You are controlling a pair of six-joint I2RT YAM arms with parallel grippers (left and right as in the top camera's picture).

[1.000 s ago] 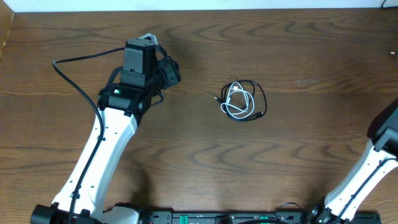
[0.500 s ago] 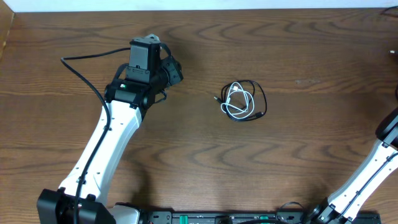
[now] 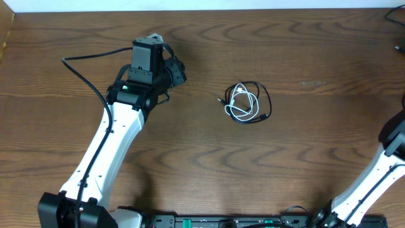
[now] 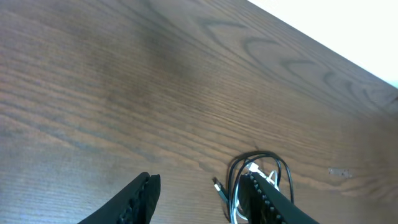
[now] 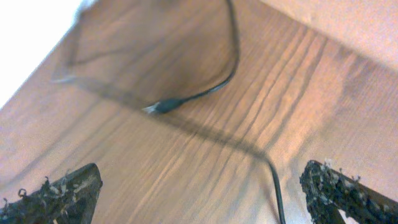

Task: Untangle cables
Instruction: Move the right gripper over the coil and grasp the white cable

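Observation:
I should keep moving my right gripper toward the coil until it closes on the white cord, because the white cord lies on top of the black cord.
The cables lie in one small tangled coil on the wooden table, right of centre: a black cord looped around a white cord. My left gripper hovers left of the coil and points toward it. In the left wrist view that gripper is open with a black plug and the coil's edge between the fingers. The black loop and a white plug show just past the right finger. My right gripper is wide open over a black wire with a plug, far from the coil. It is out of the overhead view.
The left arm slants across the table's left half, with its own black wire arching beside it. The right arm stands at the right edge. The black wire with a plug lies near the table edge.
The right gripper went from shut to wide open, and the right arm shifted slightly at the right edge. The left arm moved a little down and right, then held still.

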